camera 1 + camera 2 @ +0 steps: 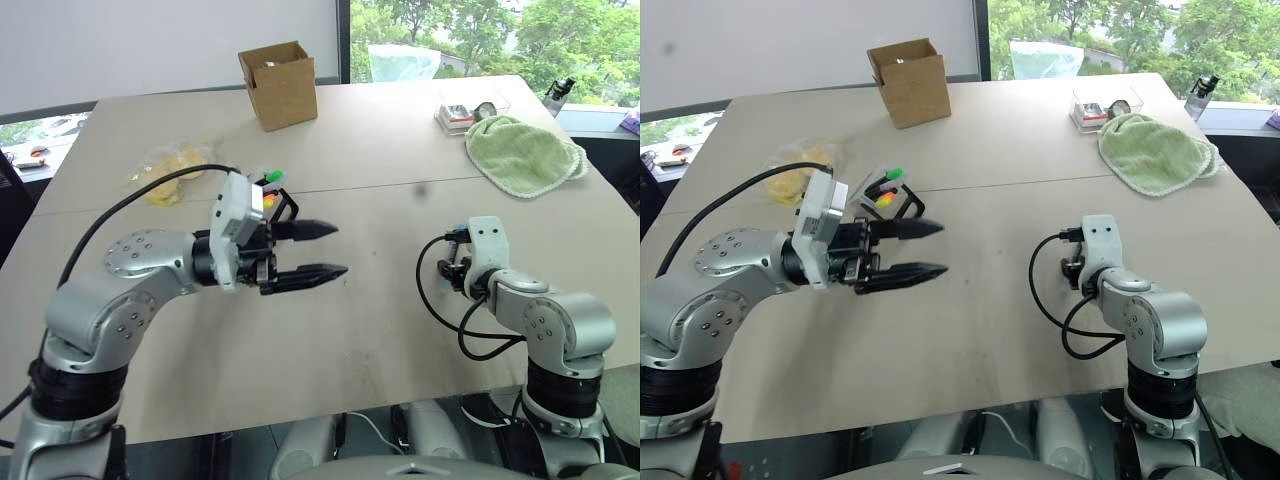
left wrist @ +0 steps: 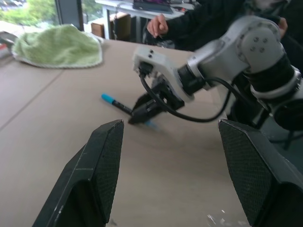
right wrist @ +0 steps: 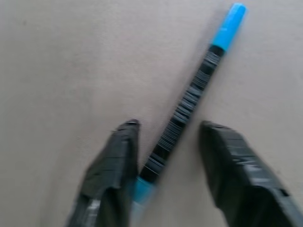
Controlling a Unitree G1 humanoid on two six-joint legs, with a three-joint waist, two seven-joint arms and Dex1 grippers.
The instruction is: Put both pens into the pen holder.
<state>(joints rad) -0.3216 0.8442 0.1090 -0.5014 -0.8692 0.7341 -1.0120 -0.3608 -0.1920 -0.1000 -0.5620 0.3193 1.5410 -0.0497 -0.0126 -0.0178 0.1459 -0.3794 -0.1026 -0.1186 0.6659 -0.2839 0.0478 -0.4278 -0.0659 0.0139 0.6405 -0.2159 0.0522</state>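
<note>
I should lift the pen with my right gripper and pass it, blue cap (image 3: 229,27) first, to my left gripper, because the pen lies far from the pen holder (image 1: 886,196).
A pen (image 3: 189,94) with a black barrel, bright blue cap and pale blue tip lies flat on the tan table (image 1: 380,330). My right gripper (image 3: 168,126) points down at it, its fingers (image 3: 118,156) standing on either side of the barrel's lower end with gaps still showing. The left wrist view shows the same pen (image 2: 113,102) under the right gripper (image 2: 142,113). My left gripper (image 1: 338,250) hovers open and holds nothing, pointing toward the right arm. Just behind it stands the small black pen holder (image 1: 270,192) with green and orange tips. The other pen is hidden.
A brown cardboard box (image 1: 280,85) stands at the table's far side. A green towel (image 1: 525,150) and a clear plastic case (image 1: 470,110) sit far right, and a yellow bag (image 1: 175,170) far left. A person's hand (image 2: 158,26) shows beyond the table.
</note>
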